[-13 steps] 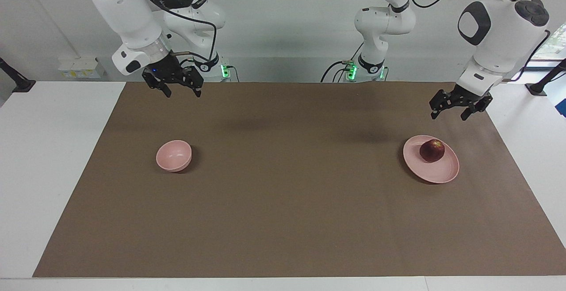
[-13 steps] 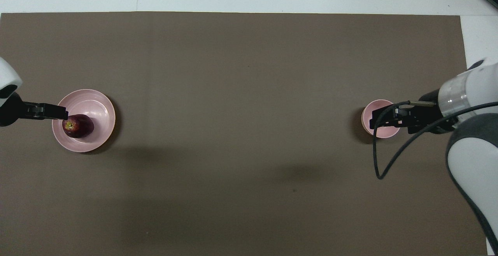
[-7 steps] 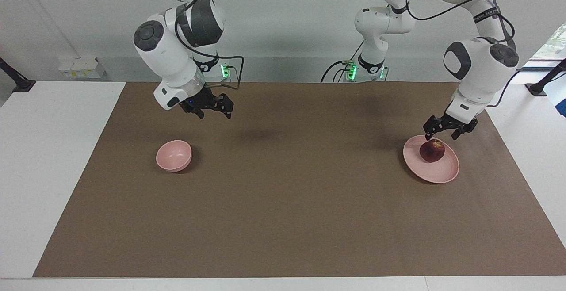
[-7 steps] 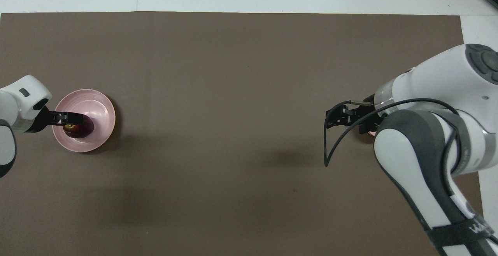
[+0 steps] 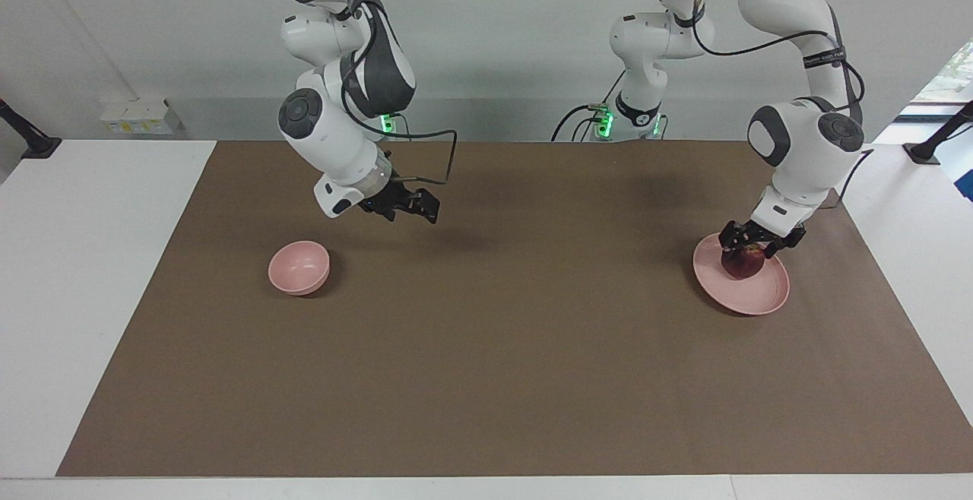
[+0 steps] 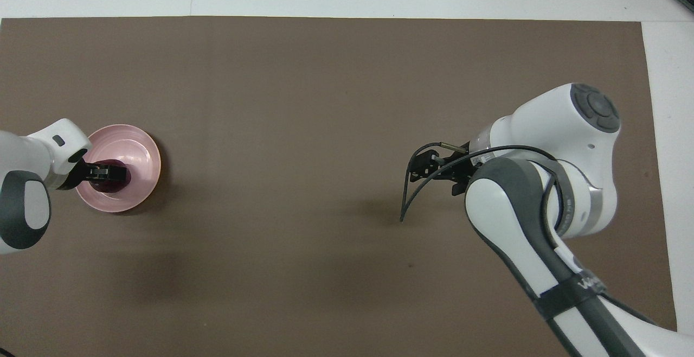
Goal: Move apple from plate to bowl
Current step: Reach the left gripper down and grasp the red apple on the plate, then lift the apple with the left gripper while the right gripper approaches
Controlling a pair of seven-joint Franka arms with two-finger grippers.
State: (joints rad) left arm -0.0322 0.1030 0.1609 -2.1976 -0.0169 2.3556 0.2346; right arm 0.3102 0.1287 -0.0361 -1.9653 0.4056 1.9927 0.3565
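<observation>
The bowl (image 5: 299, 268) stands by my right gripper, far from the apple, so my left gripper should hand the apple to my right gripper over the mat's middle (image 6: 315, 171).
The dark red apple (image 5: 747, 265) lies on the flat pink plate (image 5: 752, 299) toward the left arm's end of the table. My left gripper (image 5: 757, 244) is down at the apple, open, with a finger on each side of it. In the overhead view the left gripper (image 6: 107, 173) covers most of the apple (image 6: 108, 186) on the plate (image 6: 138, 151). The small deep pink bowl (image 5: 299, 267) stands empty toward the right arm's end. My right gripper (image 5: 415, 210) is open and empty, in the air over the mat beside the bowl, toward the table's middle. In the overhead view the right arm hides the bowl.
A brown mat (image 5: 502, 348) covers most of the white table (image 5: 91, 257). The right gripper (image 6: 425, 164) trails a black cable loop (image 6: 406, 205). Nothing else lies on the mat.
My left gripper has come down from above the plate's edge onto the apple. My right gripper has moved from over the bowl toward the table's middle and lower. Apple, plate and bowl have not moved.
</observation>
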